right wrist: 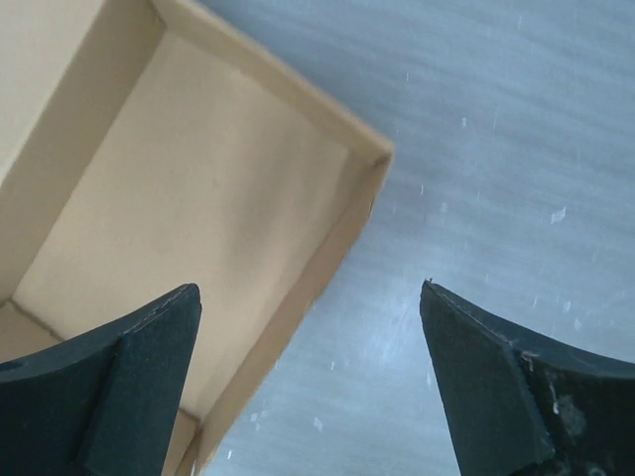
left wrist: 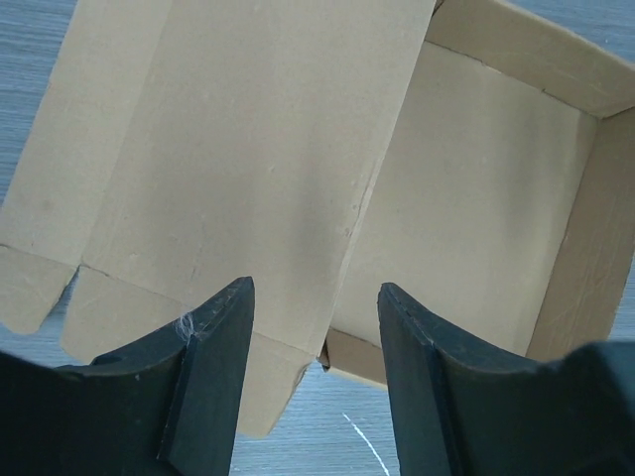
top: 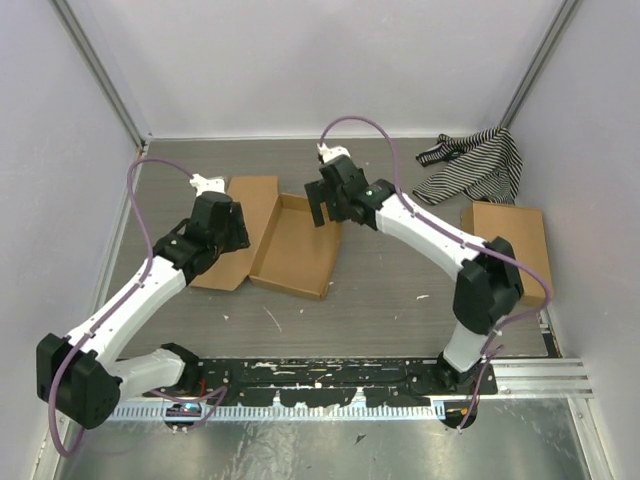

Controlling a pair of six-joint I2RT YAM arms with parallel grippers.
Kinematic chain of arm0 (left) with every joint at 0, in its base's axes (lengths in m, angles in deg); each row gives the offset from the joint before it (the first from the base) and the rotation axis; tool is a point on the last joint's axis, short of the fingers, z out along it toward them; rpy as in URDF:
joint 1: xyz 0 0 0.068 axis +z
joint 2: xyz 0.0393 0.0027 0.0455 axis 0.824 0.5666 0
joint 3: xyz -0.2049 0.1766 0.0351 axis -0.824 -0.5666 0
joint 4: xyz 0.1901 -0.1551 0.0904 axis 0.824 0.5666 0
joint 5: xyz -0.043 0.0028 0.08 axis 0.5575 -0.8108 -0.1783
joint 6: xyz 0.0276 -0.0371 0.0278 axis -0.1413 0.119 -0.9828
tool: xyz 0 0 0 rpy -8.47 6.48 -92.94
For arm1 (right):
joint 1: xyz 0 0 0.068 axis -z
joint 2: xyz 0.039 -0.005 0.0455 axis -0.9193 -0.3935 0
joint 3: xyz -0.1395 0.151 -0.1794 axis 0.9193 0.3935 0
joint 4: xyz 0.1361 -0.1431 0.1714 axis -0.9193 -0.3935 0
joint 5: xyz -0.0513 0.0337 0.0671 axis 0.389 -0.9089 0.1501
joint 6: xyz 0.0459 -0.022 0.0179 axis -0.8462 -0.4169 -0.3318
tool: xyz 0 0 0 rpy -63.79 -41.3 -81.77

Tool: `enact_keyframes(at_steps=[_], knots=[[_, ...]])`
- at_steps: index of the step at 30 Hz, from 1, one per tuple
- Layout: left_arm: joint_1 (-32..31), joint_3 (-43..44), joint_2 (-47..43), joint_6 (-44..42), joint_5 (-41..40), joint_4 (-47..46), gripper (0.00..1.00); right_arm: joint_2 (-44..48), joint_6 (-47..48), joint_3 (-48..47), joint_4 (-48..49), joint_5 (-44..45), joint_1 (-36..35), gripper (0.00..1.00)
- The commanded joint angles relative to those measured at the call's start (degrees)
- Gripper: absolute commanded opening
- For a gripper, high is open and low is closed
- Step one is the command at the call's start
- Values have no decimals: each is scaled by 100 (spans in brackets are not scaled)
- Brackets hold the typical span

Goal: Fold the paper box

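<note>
I should turn the tray (top: 298, 248) with my right gripper until the lid panel points straight away from me, because the lid panel (top: 256, 205) lies crooked on my left gripper's side.
The paper box (top: 293, 250) lies at the table's middle as a shallow open tray with raised walls; its flat lid panel (top: 243, 222) with tabs extends left. My left gripper (top: 241, 234) hovers open and empty over the lid panel. In the left wrist view the lid panel (left wrist: 238, 149) and the tray (left wrist: 476, 208) lie below the open gripper (left wrist: 316, 332), the hinge crease between the jaws. My right gripper (top: 322, 208) is open and empty above the tray's far right corner. In the right wrist view the open gripper (right wrist: 310, 302) straddles the tray's right wall (right wrist: 337, 248).
A squarish brown cardboard box (top: 510, 250) sits at the right edge of the table. A black-and-white striped cloth (top: 476, 165) lies at the far right corner. White walls enclose the table. A metal rail (top: 330, 385) runs along the near edge.
</note>
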State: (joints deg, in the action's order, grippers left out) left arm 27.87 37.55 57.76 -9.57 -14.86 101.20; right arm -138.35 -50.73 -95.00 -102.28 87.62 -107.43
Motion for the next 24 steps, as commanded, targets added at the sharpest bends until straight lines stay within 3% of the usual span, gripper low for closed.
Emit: enact_keyframes(at_steps=[1,5,9,17,19,24], knots=[[19,81,-337,107,-92,53,59,-954,1413,-1019,429,-860,652,94],[16,15,-588,117,-166,159,59,-1958,2339,-1923,734,-1491,806,90],[28,19,-805,108,-298,319,59,-2801,2690,-2818,643,-1895,825,87],[28,-124,-1123,182,-459,421,59,-3236,2696,-3223,578,-2634,826,83],[28,-155,-1108,200,-437,364,59,-3308,2638,-3210,603,-2678,826,76],[28,-140,-867,201,-340,263,58,-3706,2274,-3465,332,-2406,859,41]])
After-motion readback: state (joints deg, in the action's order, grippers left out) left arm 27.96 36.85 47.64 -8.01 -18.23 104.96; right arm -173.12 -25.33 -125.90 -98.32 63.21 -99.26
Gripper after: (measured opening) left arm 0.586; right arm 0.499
